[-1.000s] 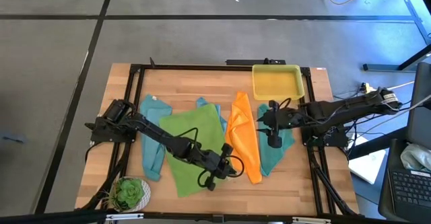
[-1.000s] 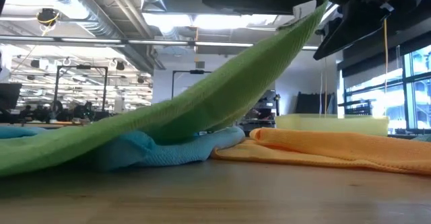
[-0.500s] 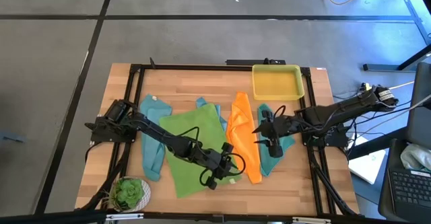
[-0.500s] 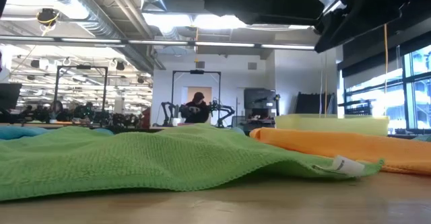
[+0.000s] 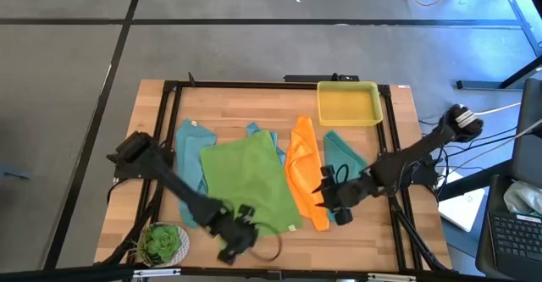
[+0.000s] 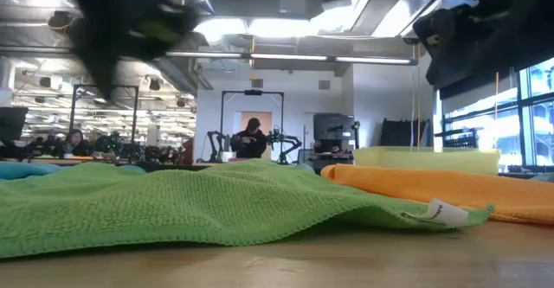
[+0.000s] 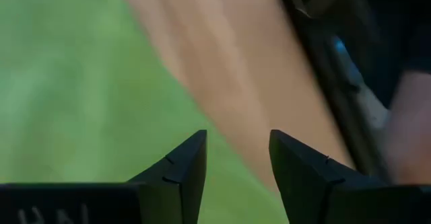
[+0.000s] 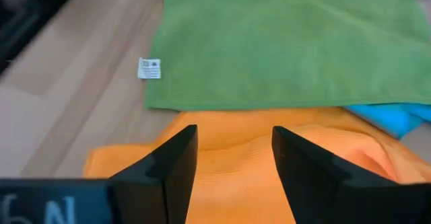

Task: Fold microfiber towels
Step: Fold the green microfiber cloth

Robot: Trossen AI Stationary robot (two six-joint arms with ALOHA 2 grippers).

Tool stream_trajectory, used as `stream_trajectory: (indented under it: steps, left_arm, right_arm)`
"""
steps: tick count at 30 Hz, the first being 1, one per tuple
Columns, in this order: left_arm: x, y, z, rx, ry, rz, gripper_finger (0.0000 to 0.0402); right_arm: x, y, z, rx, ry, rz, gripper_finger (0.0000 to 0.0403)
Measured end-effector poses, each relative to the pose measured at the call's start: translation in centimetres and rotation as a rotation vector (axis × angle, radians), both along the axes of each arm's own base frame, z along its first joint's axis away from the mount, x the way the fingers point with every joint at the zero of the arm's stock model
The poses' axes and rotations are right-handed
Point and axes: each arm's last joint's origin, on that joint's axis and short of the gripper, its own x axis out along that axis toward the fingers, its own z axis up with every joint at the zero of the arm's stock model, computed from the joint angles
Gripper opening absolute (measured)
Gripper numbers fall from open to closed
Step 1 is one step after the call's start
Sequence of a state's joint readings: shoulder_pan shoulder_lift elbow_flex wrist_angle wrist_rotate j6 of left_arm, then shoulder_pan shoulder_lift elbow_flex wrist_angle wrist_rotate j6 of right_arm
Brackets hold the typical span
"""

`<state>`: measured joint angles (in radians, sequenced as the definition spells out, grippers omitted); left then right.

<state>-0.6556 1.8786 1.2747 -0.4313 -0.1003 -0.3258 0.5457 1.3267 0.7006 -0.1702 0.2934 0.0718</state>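
My gripper is about to fold the lime green towel (image 5: 246, 180) over, and a light blue corner (image 5: 253, 129) sticks out past the green towel's far edge. More light blue towel should show from underneath when I fold it.
A lime green towel (image 5: 246, 185) lies spread flat on the table, its white tag (image 8: 149, 68) at the near right corner. To its right lies an orange towel (image 5: 305, 176), bunched lengthwise, then a teal one (image 5: 343, 155). Light blue towels (image 5: 188, 172) show at the green towel's left and far edges. My left gripper (image 7: 237, 150) hovers open over the green towel's near left edge. Over the orange towel's near end (image 8: 229, 140) my right gripper (image 8: 234, 143) hangs open and points down at a slant. Neither holds anything.
A yellow plastic tray (image 5: 349, 102) stands at the far right of the table, and a small potted plant (image 5: 163, 241) at the near left corner. Black frame rails (image 5: 169, 129) run along the table's sides. Bare wood (image 5: 364, 231) lies near the front right.
My left gripper has let go of the green towel's near right corner. That corner was lifted high; it has fallen and the towel now lies flat. The gripper then went toward the table's near left. My right gripper has moved down and toward the near edge, over the orange towel.
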Motion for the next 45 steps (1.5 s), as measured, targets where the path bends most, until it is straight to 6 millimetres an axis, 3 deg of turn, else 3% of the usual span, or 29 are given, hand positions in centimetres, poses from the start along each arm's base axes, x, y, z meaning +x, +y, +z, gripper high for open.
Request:
stream_trajectory:
  steps: [5,11,18,23,29,33,39,45]
  left_arm:
    - [-2.7,-2.9,-0.1,-0.031,0.030,0.083,0.0153]
    - [-4.8,-3.4,-1.5,0.050,0.133,0.189,0.0153]
    - [-4.5,-3.4,-2.4,0.022,0.159,0.285,0.0154]
    - [-4.8,-4.0,-3.8,-0.006,0.259,0.258,0.0153]
    - [-4.7,-4.0,-3.9,0.000,0.233,0.289,0.0150]
    - [-4.6,-3.9,-4.0,0.008,0.230,0.295,0.0115]
    - [-4.4,-3.7,-4.0,0.003,0.239,0.298,0.0013]
    - [-4.4,-3.8,-3.9,-0.006,0.244,0.294,0.0004]
  right_arm:
    - [0.4,1.0,-0.5,0.037,-0.033,-0.016,0.0194]
    - [0.2,1.5,-0.5,0.064,-0.030,-0.019,0.0194]
    - [0.6,1.7,-1.9,-0.009,0.011,0.016,0.0194]
    - [1.6,2.4,-3.8,-0.065,0.011,0.068,0.0194]
    - [2.1,2.6,-4.6,-0.080,0.004,0.081,0.0194]
    - [2.2,2.6,-4.6,-0.077,0.000,0.078,0.0194]
    - [2.2,2.9,-4.5,-0.019,0.008,0.132,0.0194]
    - [2.8,4.2,-5.1,0.045,-0.040,0.232,0.0194]
